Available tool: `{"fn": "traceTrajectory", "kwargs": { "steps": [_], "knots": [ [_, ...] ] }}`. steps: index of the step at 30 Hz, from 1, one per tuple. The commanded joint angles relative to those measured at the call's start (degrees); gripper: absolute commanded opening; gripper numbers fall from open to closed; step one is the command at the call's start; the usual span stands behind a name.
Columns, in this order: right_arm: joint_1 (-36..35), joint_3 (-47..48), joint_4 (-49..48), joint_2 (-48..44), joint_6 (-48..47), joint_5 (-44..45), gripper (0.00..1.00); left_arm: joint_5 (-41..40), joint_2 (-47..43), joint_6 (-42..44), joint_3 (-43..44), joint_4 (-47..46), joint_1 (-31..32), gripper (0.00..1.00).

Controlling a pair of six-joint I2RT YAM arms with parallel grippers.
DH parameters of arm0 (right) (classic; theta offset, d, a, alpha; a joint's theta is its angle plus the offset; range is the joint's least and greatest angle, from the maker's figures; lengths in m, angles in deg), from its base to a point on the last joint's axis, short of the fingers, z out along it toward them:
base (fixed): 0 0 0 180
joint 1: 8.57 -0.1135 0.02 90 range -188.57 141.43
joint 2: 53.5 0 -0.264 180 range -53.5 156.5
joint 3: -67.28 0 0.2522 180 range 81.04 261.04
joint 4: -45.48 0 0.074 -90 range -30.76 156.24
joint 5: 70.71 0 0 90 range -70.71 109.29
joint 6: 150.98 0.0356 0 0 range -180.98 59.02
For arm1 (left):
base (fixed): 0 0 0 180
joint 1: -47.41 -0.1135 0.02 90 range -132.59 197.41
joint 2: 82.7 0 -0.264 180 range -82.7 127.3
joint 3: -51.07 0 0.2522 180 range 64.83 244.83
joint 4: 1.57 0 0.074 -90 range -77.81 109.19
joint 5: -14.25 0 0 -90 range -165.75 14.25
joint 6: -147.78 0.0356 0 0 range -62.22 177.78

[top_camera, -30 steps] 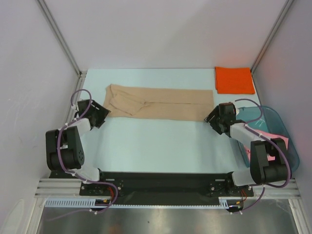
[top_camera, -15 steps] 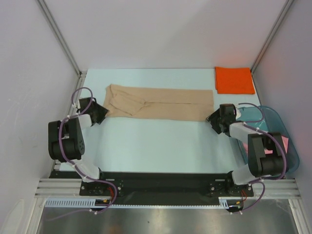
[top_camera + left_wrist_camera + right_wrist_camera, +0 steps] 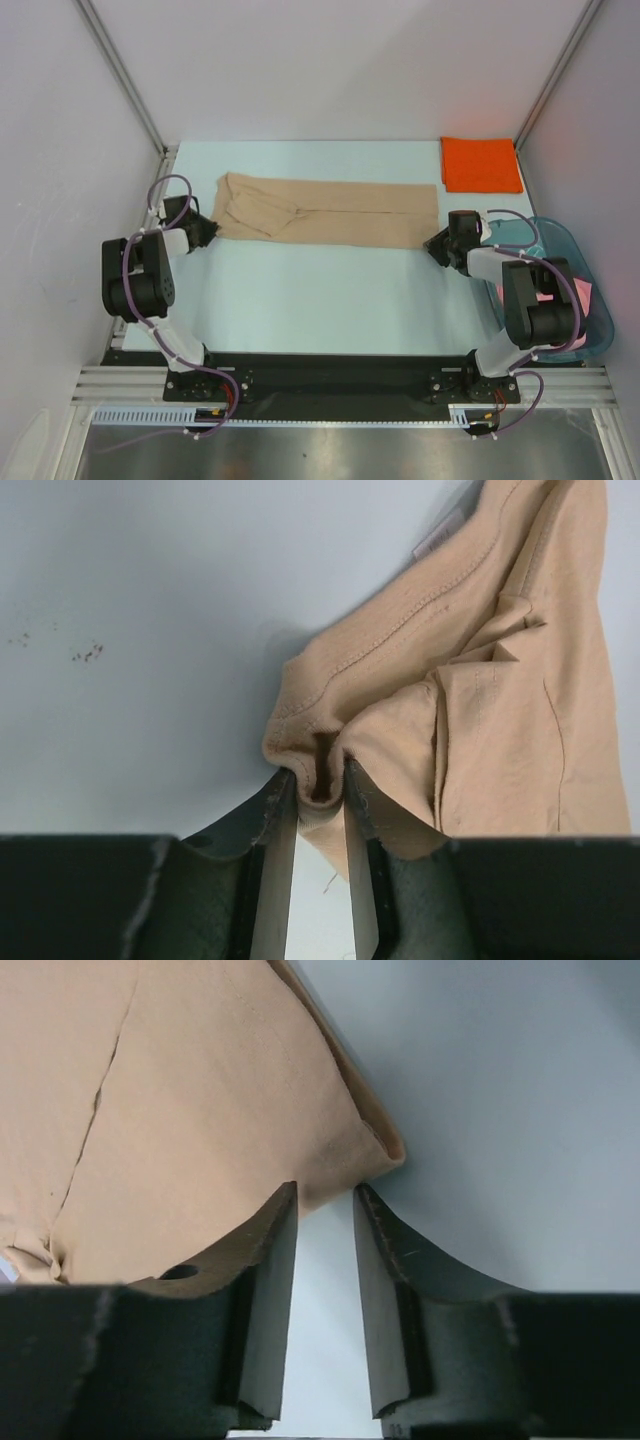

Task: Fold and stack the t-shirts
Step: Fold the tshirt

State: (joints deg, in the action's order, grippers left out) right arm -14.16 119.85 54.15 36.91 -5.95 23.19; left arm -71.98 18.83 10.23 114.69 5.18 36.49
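The tan t-shirt's strip (image 3: 335, 212) is crosswise, so next I turn its hem end toward me, then pull its collar end (image 3: 228, 205) to the middle with my left gripper.
The tan t-shirt (image 3: 340, 212) lies folded into a long strip across the middle of the table. My left gripper (image 3: 210, 232) is at its near left corner. In the left wrist view the gripper (image 3: 318, 775) is shut on a bunched fold of the tan cloth (image 3: 500, 680). My right gripper (image 3: 431, 243) is at the strip's near right corner. In the right wrist view it (image 3: 325, 1192) is open, with the tan corner (image 3: 180, 1090) just at its fingertips and bare table between them. The orange t-shirt (image 3: 481, 165) lies folded at the back right. The pink t-shirt (image 3: 584, 290) lies in the tub.
The translucent teal tub (image 3: 575, 250) stands at the right edge beside the right arm. White walls and metal posts enclose the table on the left, right and back. The arms' base rail runs along the near edge.
Both arms have lowered and moved their elbows toward the back and slightly inward. The grippers have stayed at the tan shirt's near corners. The shirt has not moved.
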Motion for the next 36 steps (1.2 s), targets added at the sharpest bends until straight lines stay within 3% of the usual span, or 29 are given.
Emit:
{"fn": "traceTrajectory", "kwargs": {
  "steps": [1, 4, 5, 7, 11, 19, 27, 33, 36],
  "knots": [
    [0.1, -0.3, 2.8, 3.1, -0.5, 2.0, 0.33, -0.4, 1.3, 0.2, 2.6, -2.2, -0.4, 0.29],
    [0.1, 0.2, 2.5, 3.7, -2.4, 2.3, 0.2, 0.0, 2.2, -0.1, 3.8, -2.5, -0.4, 0.26],
    [0.1, 0.0, 1.9, 3.6, -2.8, 1.8, 0.1, 0.3, 2.6, -0.2, 4.4, -2.7, -0.4, 0.25],
    [0.1, -0.2, 2.0, 3.4, -3.7, 1.2, 0.0, 0.3, 3.1, -0.5, 4.9, -2.7, -0.4, 0.24],
    [-1.4, -1.1, 6.8, 0.4, -3.9, 0.2, 0.0, 0.4, 4.6, -0.9, 7.1, -3.1, -0.4, 0.24],
    [-13.4, -8.1, 13.0, -11.3, 5.3, 2.2, 0.0, 1.0, 8.9, -1.7, 11.1, -4.1, -0.6, 0.23],
    [-40.7, -9.5, 14.9, -12.8, 20.7, 3.4, 0.0, 0.5, 12.4, 3.5, 18.7, -2.0, -1.9, 0.24],
    [-54.3, -5.8, 19.5, -12.2, 21.4, 3.5, 0.0, 7.0, 18.2, 8.5, 31.7, 5.5, -5.6, 0.26],
    [-56.3, -3.2, 20.1, -12.5, 15.7, 1.4, 0.02, 12.3, 21.5, 11.3, 37.6, 6.6, -6.2, 0.32]
  ]
}}
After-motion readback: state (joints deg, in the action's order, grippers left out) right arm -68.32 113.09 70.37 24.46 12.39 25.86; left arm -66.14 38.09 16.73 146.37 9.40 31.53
